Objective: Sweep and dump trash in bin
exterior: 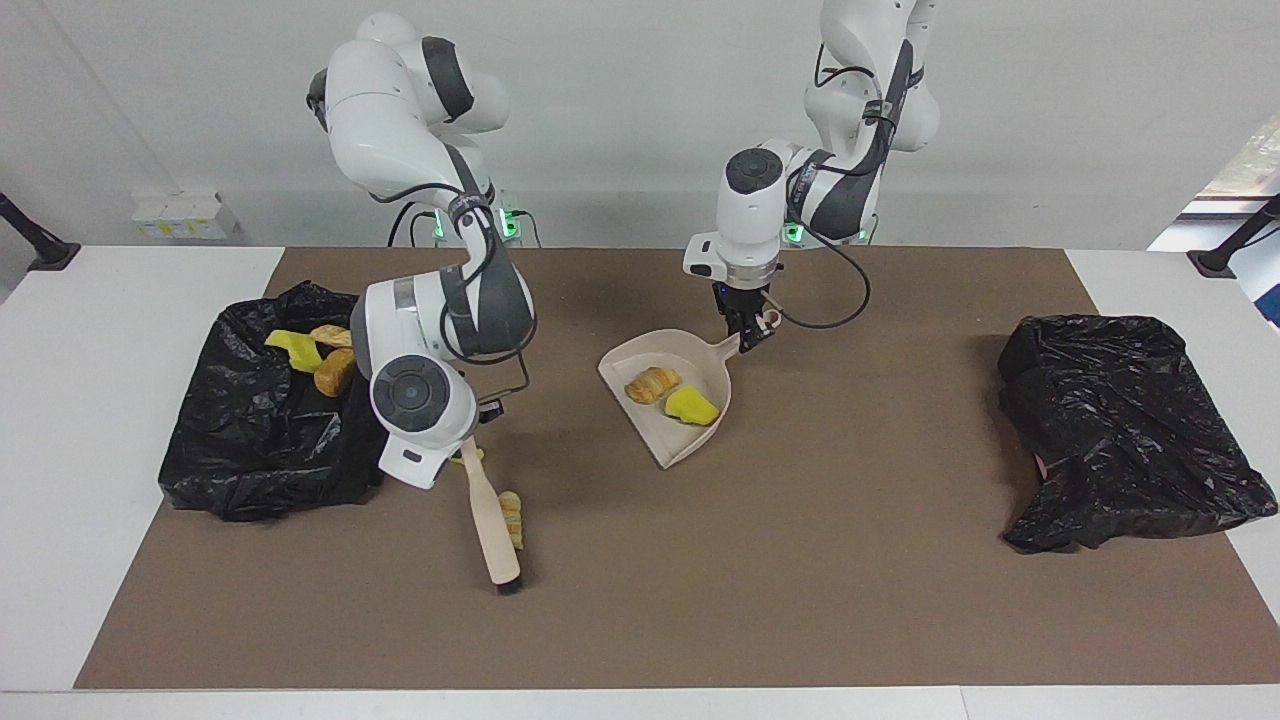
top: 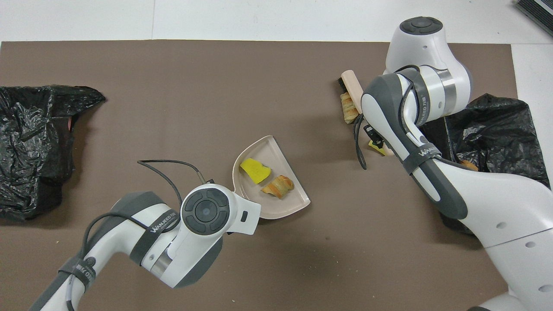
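The green-yellow sponge bit (top: 376, 148) is past the bristles, under my right gripper. Next, I sweep the bread lump (top: 348, 108) in, then come behind the sponge bit.
A beige dustpan (exterior: 680, 355) (top: 276, 155) rests on the brown mat mid-table, holding a yellow sponge bit (exterior: 692, 405) (top: 255, 169) and a bread-like lump (exterior: 651, 384) (top: 278, 186). My left gripper (exterior: 745, 330) is shut on its handle. My right gripper (exterior: 458, 452), mostly hidden by its wrist, is shut on the beige brush (exterior: 492, 520) (top: 352, 88). Another bread lump (exterior: 511, 515) (top: 348, 108) lies against the brush's bristle side, toward the dustpan. A green-yellow sponge bit (top: 375, 146) peeks out under the right arm. The black bin bag (exterior: 250, 440) (top: 501, 129) holds several scraps (exterior: 335, 372).
A second crumpled black bag (exterior: 1120, 430) (top: 30, 147) lies at the left arm's end of the table. The brown mat (exterior: 850, 560) covers most of the white tabletop. The right arm's wrist hangs over the bin bag's edge.
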Controlling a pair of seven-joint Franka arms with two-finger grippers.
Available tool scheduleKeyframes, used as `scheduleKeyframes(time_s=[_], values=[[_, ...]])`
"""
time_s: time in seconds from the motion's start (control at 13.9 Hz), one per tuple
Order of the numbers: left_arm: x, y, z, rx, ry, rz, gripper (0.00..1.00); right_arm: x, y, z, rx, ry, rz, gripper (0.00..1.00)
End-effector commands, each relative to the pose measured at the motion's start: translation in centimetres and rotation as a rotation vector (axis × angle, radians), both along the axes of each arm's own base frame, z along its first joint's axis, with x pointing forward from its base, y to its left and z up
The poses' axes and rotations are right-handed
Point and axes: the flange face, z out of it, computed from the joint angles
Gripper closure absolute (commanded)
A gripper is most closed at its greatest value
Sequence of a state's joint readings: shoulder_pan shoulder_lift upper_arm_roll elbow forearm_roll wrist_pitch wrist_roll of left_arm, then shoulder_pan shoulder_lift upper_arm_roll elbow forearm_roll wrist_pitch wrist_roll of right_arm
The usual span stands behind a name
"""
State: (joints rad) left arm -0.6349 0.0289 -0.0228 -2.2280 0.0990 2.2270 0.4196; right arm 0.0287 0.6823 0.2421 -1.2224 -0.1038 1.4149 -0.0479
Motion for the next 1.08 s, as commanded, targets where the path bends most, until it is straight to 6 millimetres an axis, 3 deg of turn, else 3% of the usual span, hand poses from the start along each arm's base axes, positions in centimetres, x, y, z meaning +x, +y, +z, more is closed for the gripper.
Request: scheduleKeyframes(time_s=[0.0, 0.22, 0.65, 0.87, 1.01], values=[[0.2, 0.4, 0.1, 0.014, 0.004, 0.023, 1.00, -4.2, 1.8, -1.1, 0.039, 0.106, -0.072, 1.00], [0.2, 0.4, 0.2, 0.013, 0.003, 0.021, 1.00, -7.6, 5.1, -1.6, 0.076, 0.168, -0.067, 1.00], [0.0, 0.6, 0.1, 0.015, 0.006, 0.012, 1.00, -13.4, 15.6, -0.5, 0.152, 0.221, -0.098, 1.00], [-0.1, 0.6, 0.0, 0.012, 0.005, -0.019, 1.00, -12.9, 16.7, 3.0, 0.219, 0.199, -0.193, 1.00], [0.3, 1.1, -0.1, 0.012, 0.007, -0.044, 1.00, -12.7, 15.1, 6.8, 0.235, 0.145, -0.221, 1.00]])
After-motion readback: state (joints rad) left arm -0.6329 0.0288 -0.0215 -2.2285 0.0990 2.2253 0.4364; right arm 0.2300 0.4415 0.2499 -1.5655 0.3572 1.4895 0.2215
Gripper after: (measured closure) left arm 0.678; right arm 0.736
